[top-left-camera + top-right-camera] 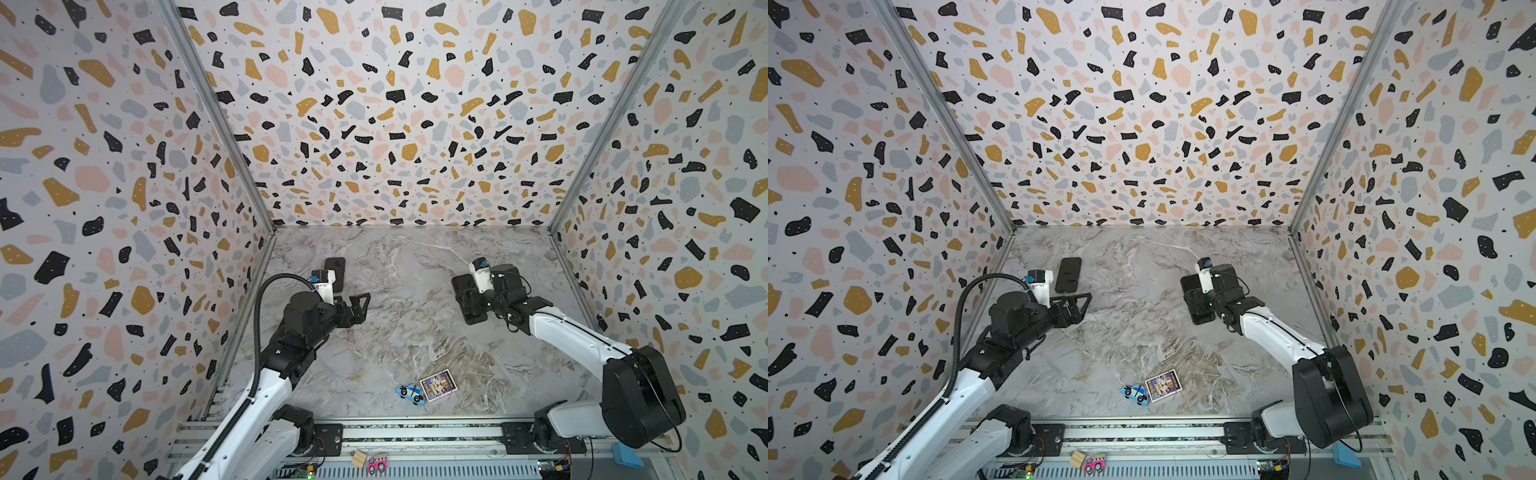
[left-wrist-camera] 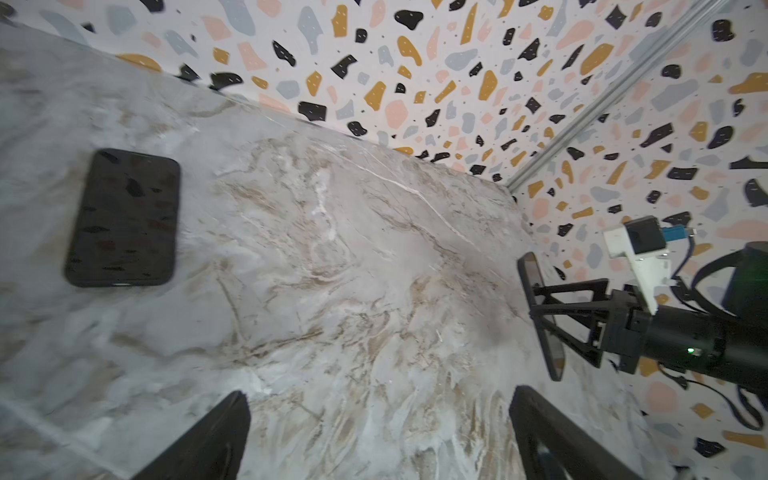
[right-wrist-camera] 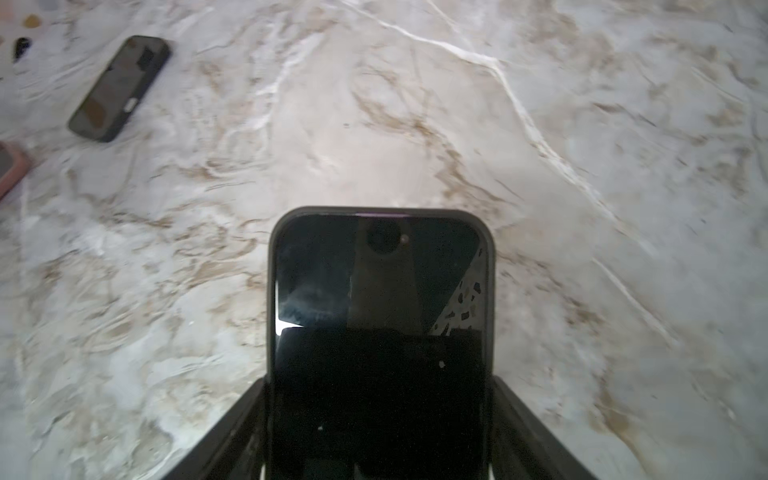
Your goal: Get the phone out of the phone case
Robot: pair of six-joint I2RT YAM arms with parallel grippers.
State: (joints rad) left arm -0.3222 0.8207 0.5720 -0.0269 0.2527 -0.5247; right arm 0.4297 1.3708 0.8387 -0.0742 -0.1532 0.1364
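The cased phone's thin edge (image 2: 544, 320) faces the open fingers of my left gripper, so I should keep moving them toward the cased phone's loose end (image 1: 461, 286) until they close around it.
A black phone in a thick-rimmed black phone case (image 3: 378, 270) is gripped by its long sides in my right gripper (image 3: 378, 415). Its glossy screen faces the wrist camera. In both top views the cased phone (image 1: 462, 291) (image 1: 1191, 291) is held above the right half of the marble table by the right gripper (image 1: 471, 301) (image 1: 1200, 303). The left wrist view shows it edge-on (image 2: 540, 316). My left gripper (image 1: 360, 304) (image 1: 1083, 303) (image 2: 380, 409) stands open with nothing between its fingers, over the left half of the table.
A second black phone-like slab (image 1: 334, 272) (image 1: 1068, 274) (image 2: 124, 218) (image 3: 120, 87) lies flat at the back left, beyond the left gripper. A toy police car (image 1: 409, 392) and a picture card (image 1: 437, 387) lie near the front edge. A pink object (image 3: 8, 166) shows at one frame edge.
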